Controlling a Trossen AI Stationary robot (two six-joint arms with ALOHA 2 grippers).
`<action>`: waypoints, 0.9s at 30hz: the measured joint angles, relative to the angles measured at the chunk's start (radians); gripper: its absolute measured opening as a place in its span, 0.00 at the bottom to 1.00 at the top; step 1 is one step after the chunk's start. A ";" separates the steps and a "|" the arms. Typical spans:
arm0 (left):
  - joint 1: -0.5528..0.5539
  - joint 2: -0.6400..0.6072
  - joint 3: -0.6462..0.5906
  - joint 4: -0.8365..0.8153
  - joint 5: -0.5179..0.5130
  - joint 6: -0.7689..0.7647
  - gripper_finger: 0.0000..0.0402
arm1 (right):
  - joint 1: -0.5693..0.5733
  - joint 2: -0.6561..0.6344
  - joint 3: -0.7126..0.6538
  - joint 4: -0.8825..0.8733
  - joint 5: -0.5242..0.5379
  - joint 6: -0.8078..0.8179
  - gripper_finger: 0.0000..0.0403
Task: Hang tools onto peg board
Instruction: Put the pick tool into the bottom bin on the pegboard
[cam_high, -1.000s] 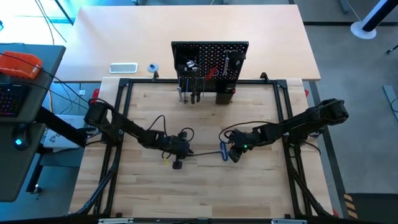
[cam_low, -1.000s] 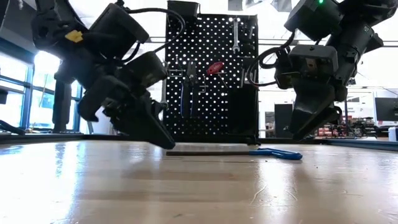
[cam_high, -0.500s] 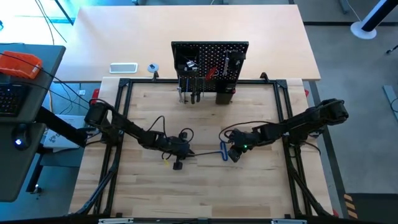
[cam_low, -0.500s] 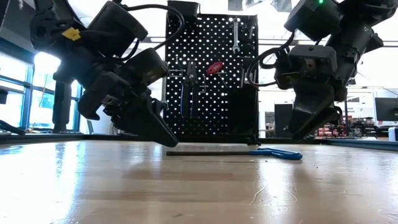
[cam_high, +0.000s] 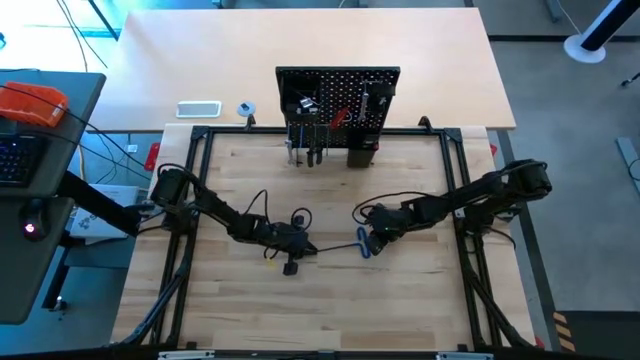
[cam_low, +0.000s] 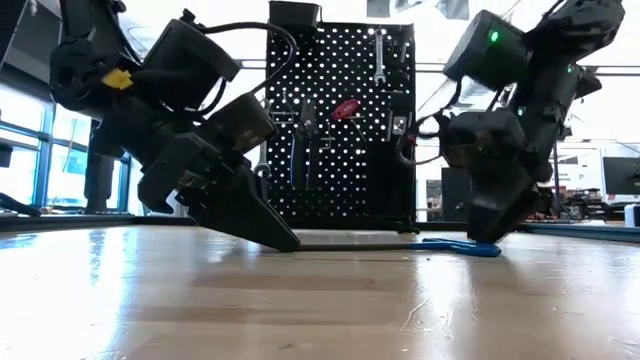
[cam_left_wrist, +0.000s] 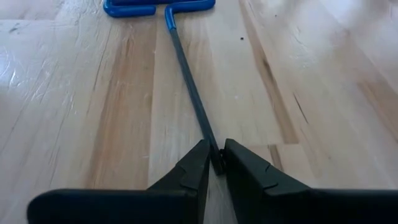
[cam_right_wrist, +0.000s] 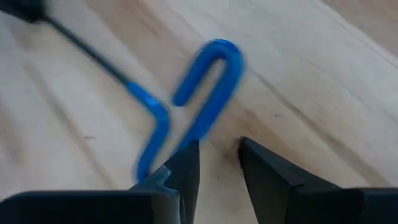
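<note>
The T hex key is held by my left gripper at the stem's loose end (cam_low: 306, 247), which is the wrong end for hanging. Next, my right gripper grabs the blue handle (cam_high: 364, 246) first.
The blue-handled T hex key (cam_high: 345, 246) lies on the wooden table in front of the peg board (cam_high: 338, 95). Its dark shaft (cam_low: 355, 245) runs toward the left and its blue handle (cam_low: 462, 246) is at the right. My left gripper (cam_left_wrist: 216, 165) is low over the table, slanting down, and is shut on the shaft's free end. My right gripper (cam_right_wrist: 217, 163) stands open, pointing steeply down at the handle (cam_right_wrist: 199, 99). One finger (cam_right_wrist: 184, 167) is at the handle's edge, and bare wood shows between the two fingers. My left gripper pinches the shaft's free end (cam_left_wrist: 211, 144) between its two fingertips. It comes from the table's left, slanting down, with the fingers lying along the shaft. The key lies flat on the table, or nearly so. Whether my right gripper's finger touches the blue handle, I cannot tell.
The peg board (cam_low: 340, 120) stands upright at the table's far side. It carries a silver wrench (cam_low: 379, 55), a red-handled screwdriver (cam_low: 346, 108), other dark tools and a black bin. Black frame rails (cam_high: 190, 200) border the table. Bare wood lies toward the near edge.
Both grippers have come down toward the table. My left gripper has sunk and tipped lower, and is now shut on the shaft's end, which lay free below it before. My right gripper has come down close to the blue handle and its gap is unchanged. The key has slid a little to the right.
</note>
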 joint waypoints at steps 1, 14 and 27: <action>0.002 0.005 0.001 0.000 -0.002 -0.003 0.11 | -0.006 0.014 0.000 -0.007 0.003 -0.006 0.29; 0.005 0.011 0.001 -0.017 0.004 -0.010 0.01 | -0.052 0.128 -0.003 0.218 -0.113 0.035 0.46; 0.010 0.012 0.001 -0.032 -0.001 -0.019 0.00 | -0.085 0.132 -0.002 0.300 -0.103 0.023 0.39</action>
